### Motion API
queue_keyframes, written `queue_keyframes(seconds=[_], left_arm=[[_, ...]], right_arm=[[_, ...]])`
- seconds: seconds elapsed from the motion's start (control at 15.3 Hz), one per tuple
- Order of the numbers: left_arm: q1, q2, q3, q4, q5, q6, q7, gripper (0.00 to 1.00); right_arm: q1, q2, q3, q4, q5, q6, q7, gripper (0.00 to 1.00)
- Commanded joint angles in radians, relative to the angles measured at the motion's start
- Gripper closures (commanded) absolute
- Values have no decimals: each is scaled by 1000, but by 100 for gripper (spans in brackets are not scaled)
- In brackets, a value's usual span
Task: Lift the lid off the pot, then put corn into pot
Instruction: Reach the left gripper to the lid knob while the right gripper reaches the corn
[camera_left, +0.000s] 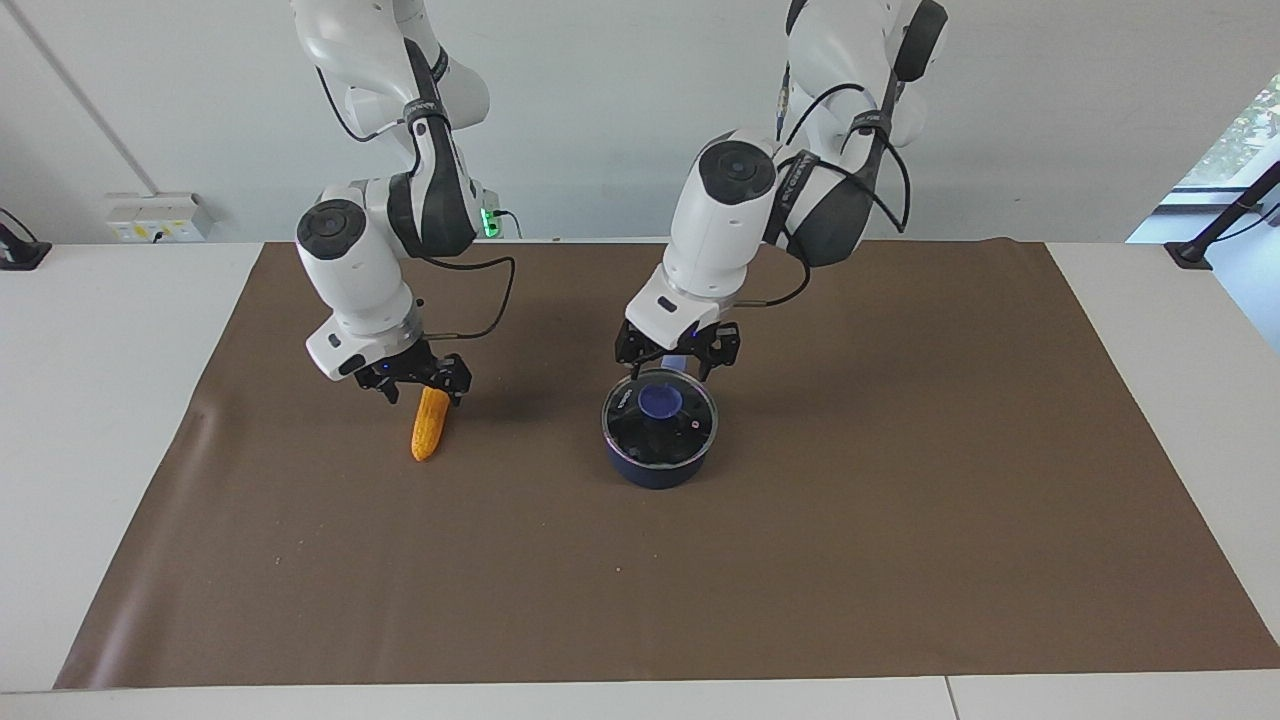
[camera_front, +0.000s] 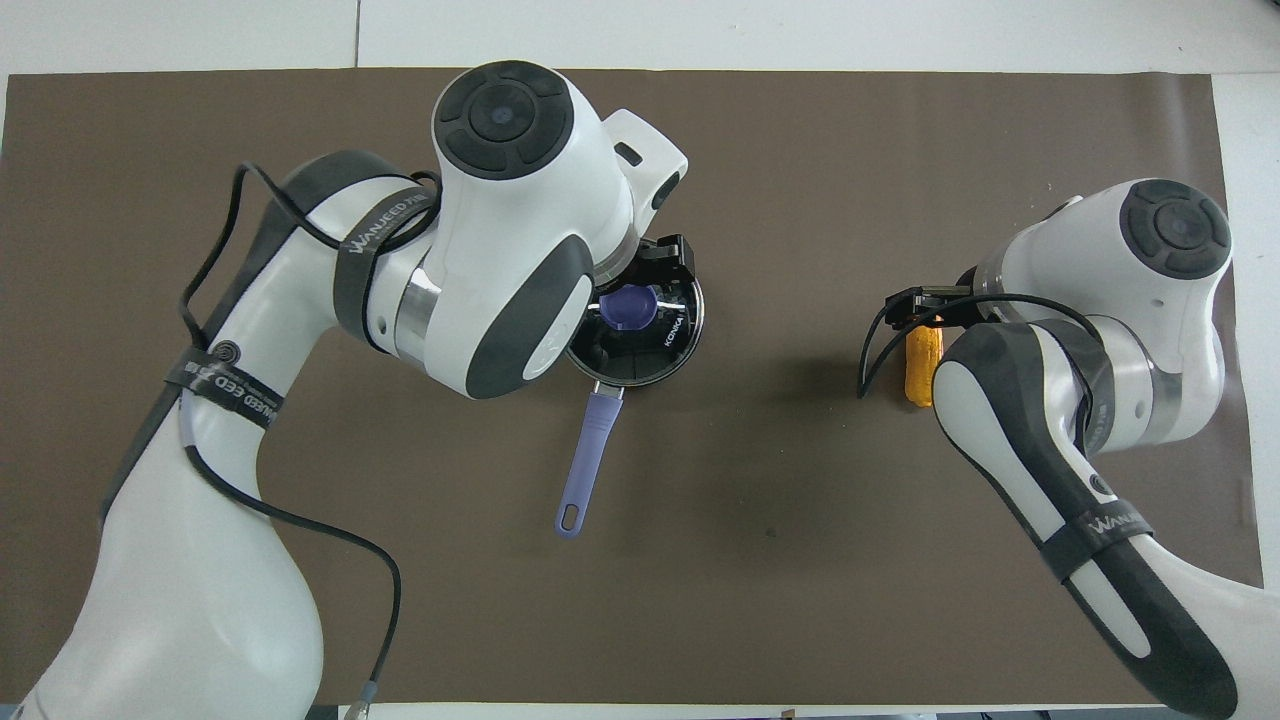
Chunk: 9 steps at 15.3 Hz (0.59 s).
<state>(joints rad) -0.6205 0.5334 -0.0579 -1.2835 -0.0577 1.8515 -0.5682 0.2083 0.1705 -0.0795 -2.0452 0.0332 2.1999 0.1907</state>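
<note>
Only even dark (camera_front: 624, 353) can be seen through the glass lid. I should expect the pot (camera_front: 637, 334) to be empty when I take the lid off.
The dark navy pot (camera_left: 658, 468) stands mid-mat with the glass lid (camera_left: 690, 425) on it and the blue-purple knob (camera_left: 660, 401) at the lid's centre. Its long handle (camera_front: 588, 455) points toward the robots. My left gripper (camera_left: 676, 355) hangs open just above the lid, over the knob; one of its fingers (camera_front: 668, 256) shows in the overhead view. The yellow-orange corn (camera_left: 430, 428) lies on the mat toward the right arm's end. My right gripper (camera_left: 422, 380) is low and open, its fingers above the corn's end farther from the robots.
A brown mat (camera_left: 800, 560) covers most of the white table (camera_left: 90, 400). A socket box (camera_left: 160, 215) sits at the table's edge near the right arm's base. Cables hang from both arms.
</note>
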Motion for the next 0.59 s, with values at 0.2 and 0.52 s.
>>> queue_keyframes(seconds=[0.2,0.52], left_arm=[[-35,42,15,29,78,-2,5,0],[-31,40,15,6,108,11,27,0]], right_arm=[[-16,43,3,-46,14,44,-8,0],[-29,44,1,-104,16,96,-7,2]])
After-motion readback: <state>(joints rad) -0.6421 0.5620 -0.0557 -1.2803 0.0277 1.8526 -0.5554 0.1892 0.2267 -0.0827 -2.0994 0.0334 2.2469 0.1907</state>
